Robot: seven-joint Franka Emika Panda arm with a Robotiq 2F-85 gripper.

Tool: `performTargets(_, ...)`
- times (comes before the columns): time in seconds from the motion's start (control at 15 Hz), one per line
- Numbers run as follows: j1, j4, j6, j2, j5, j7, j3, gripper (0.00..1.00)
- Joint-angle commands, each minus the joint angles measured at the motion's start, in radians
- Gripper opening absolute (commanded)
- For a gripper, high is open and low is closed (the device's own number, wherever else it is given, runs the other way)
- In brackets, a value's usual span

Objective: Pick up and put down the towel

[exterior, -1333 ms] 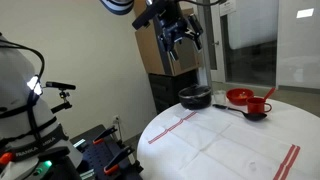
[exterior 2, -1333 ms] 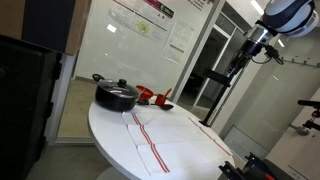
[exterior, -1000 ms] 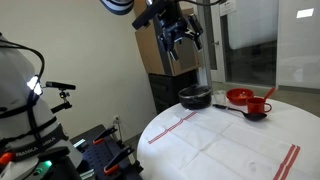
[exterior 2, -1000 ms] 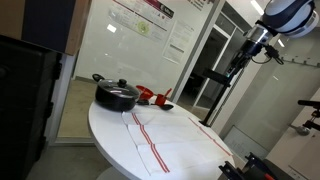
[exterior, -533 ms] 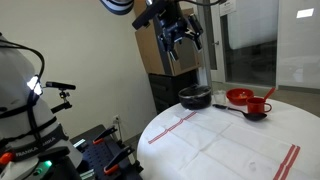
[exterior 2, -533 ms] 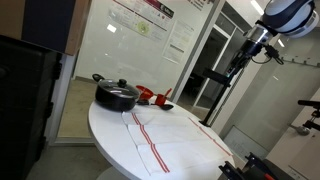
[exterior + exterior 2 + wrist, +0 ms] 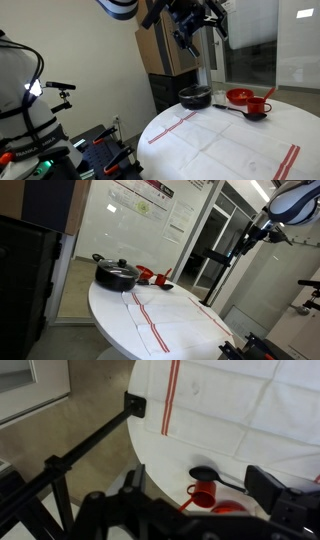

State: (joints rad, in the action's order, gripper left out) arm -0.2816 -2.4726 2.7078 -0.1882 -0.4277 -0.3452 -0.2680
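Observation:
I should swing back over the towel and pinch its creased middle (image 7: 207,137), since my open gripper faces the red cup and black spoon (image 7: 204,482) past the towel's edge.
The towel (image 7: 232,142) is a large white cloth with paired red stripes, spread flat over the round table; it shows in both exterior views (image 7: 170,315) and in the wrist view (image 7: 240,400). My gripper (image 7: 203,28) hangs high above the far side of the table, open and empty, well clear of the towel. It also shows at the upper right in an exterior view (image 7: 252,237). In the wrist view my gripper (image 7: 200,481) has its jaws wide apart with nothing between them.
A black pot (image 7: 195,97), a red bowl (image 7: 240,96), a red cup (image 7: 258,106) and a black spoon (image 7: 203,474) sit at the table's far edge beyond the towel. A black bar (image 7: 95,435) runs beside the table. Equipment stands on the floor (image 7: 95,150).
My arm has swung sideways over the far side of the table, and the gripper has turned. The towel and the dishes have not moved.

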Motion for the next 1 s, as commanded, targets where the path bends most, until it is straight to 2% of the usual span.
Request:
performTargets(0.0, -0.055, 0.031, 0.124, 0.146, -0.087, 0.153, 0.006, 1.0)
performTargets(0.13, -0.045, 0.037, 0.181, 0.236, -0.081, 0.25, 0.014, 1.0)
performTargets(0.27, -0.004, 0.049, 0.221, 0.312, -0.024, 0.235, 0.022, 1.0)
performTargets(0.53, 0.048, 0.129, 0.212, 0.439, 0.184, 0.115, 0.124, 1.0)
performTargets(0.73, 0.077, 0.203, 0.18, 0.537, 0.2, 0.093, 0.163, 1.0)
performTargets(0.93, 0.047, 0.256, 0.137, 0.638, 0.237, 0.026, 0.221, 1.0)
